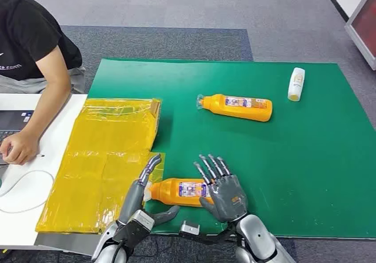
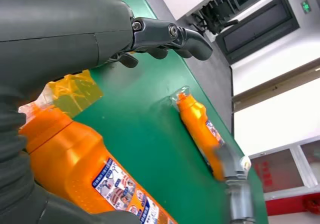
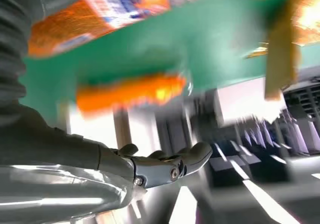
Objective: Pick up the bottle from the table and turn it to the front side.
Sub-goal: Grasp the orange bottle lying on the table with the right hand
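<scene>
Small printed panels (image 1: 194, 189) are facing up on the orange bottle (image 1: 170, 191), so I expect a front label with big letters to be hidden underneath when I turn the bottle.
An orange bottle (image 1: 181, 191) with a printed label lies on its side near the front edge of the green mat (image 1: 310, 157), cap pointing left. My left hand (image 1: 141, 199) sits at the cap end, fingers stretched out and thumb apart, holding nothing. My right hand (image 1: 224, 189) is at the base end with its fingers spread, hiding the bottle's bottom. In the left wrist view the orange bottle (image 2: 86, 169) lies just under my left hand (image 2: 75, 29). The right wrist view is blurred; the orange bottle (image 3: 94, 19) lies apart from the right hand's fingers (image 3: 166, 164).
A second orange bottle (image 1: 237, 106) lies mid-mat, and a small white bottle (image 1: 296, 84) lies at the far right. A yellow plastic-wrapped package (image 1: 106, 157) overlaps the mat's left edge. A person (image 1: 31, 46) leans on the white table (image 1: 26, 186) at left.
</scene>
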